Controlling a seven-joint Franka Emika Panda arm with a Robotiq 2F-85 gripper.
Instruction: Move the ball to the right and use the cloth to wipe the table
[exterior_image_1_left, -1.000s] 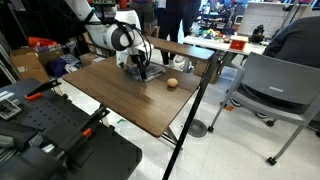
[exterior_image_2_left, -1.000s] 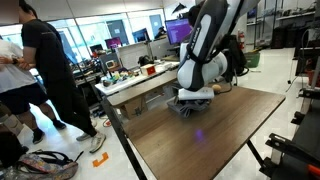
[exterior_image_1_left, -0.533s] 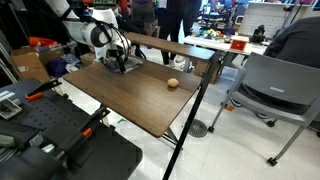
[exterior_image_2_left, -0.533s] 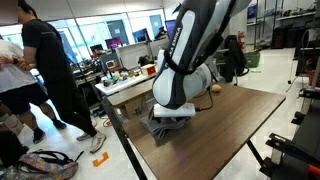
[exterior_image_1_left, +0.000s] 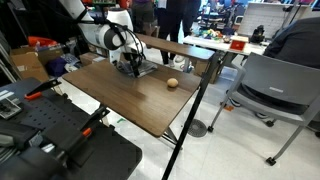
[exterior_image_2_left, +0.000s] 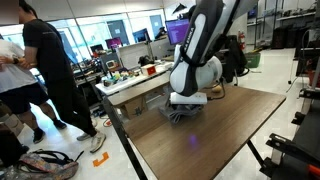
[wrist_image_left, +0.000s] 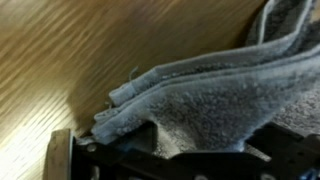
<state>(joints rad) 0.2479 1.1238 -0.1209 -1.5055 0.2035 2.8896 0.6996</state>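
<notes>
The grey cloth under the robot's gripper is near the ball (exterior_image_1_left: 172, 83), so the robot should sweep the cloth back across the table's other end (exterior_image_1_left: 88, 80), away from the ball.
The grey cloth (exterior_image_1_left: 141, 71) lies rumpled on the brown wood-grain table (exterior_image_1_left: 130, 105), under my gripper (exterior_image_1_left: 133, 67). In the wrist view the cloth (wrist_image_left: 210, 90) fills the space between the wide-apart jaws of my gripper (wrist_image_left: 195, 150), which stands open and presses down onto the fabric. The small tan-orange ball (exterior_image_1_left: 172, 83) rests on the table to the right of the cloth, apart from it. In an exterior view the cloth (exterior_image_2_left: 183, 113) bunches beneath my gripper (exterior_image_2_left: 187, 104) near the far end of the table (exterior_image_2_left: 225, 140).
A grey chair (exterior_image_1_left: 270, 90) stands beside the table. A narrower brown table (exterior_image_1_left: 190, 48) runs behind it. People (exterior_image_2_left: 45, 80) stand near cluttered desks (exterior_image_2_left: 140, 75). Black equipment (exterior_image_1_left: 50, 130) sits at the table's near side.
The arm slid the cloth away from the ball toward the table's far corner, then back. It is now near where it was a second ago. The ball has not moved.
</notes>
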